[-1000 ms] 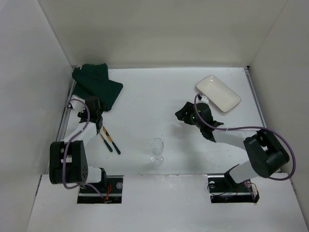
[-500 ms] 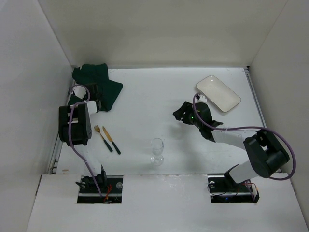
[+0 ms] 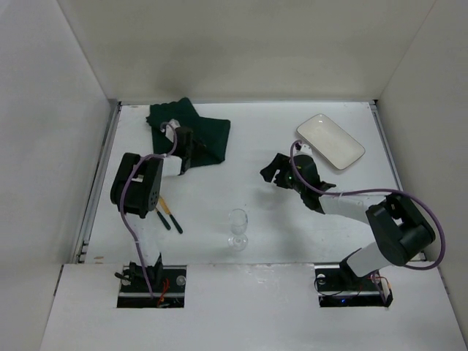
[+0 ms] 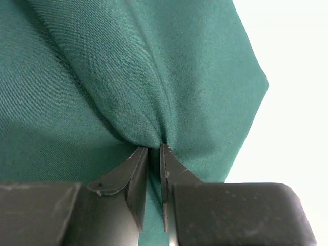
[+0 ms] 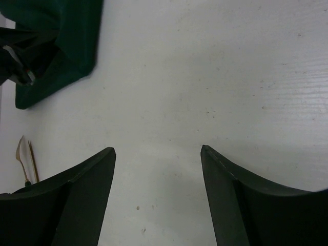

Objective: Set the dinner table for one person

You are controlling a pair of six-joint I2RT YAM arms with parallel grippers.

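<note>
Next, I take the placemat's free side (image 3: 224, 137) with my right gripper before both grippers pull the placemat flat, because it lies bunched up with only my left gripper pinching a fold (image 4: 148, 130).
The dark green placemat (image 3: 201, 131) lies bunched at the far left of the white dinner table (image 3: 248, 139). My left gripper (image 3: 183, 150) is shut on a pinched fold of that placemat (image 4: 154, 77), its fingertips (image 4: 141, 154) nearly touching through the cloth. My right gripper (image 3: 272, 172) hovers open over bare tabletop near the middle, nothing between its fingers (image 5: 102, 169). In the right wrist view my right gripper (image 5: 158, 151) faces the placemat (image 5: 56, 56) at the upper left. A white rectangular plate (image 3: 330, 140) sits at the far right.
A clear wine glass (image 3: 238, 228) stands near the front centre. A fork and knife (image 3: 167, 216) lie side by side at the front left, beside the left arm; the fork (image 5: 23, 156) shows in the right wrist view. White walls enclose the table on three sides.
My left gripper closed on the placemat and pulled it rightward out of the far left corner. My right gripper's jaws opened wider and shifted slightly left.
</note>
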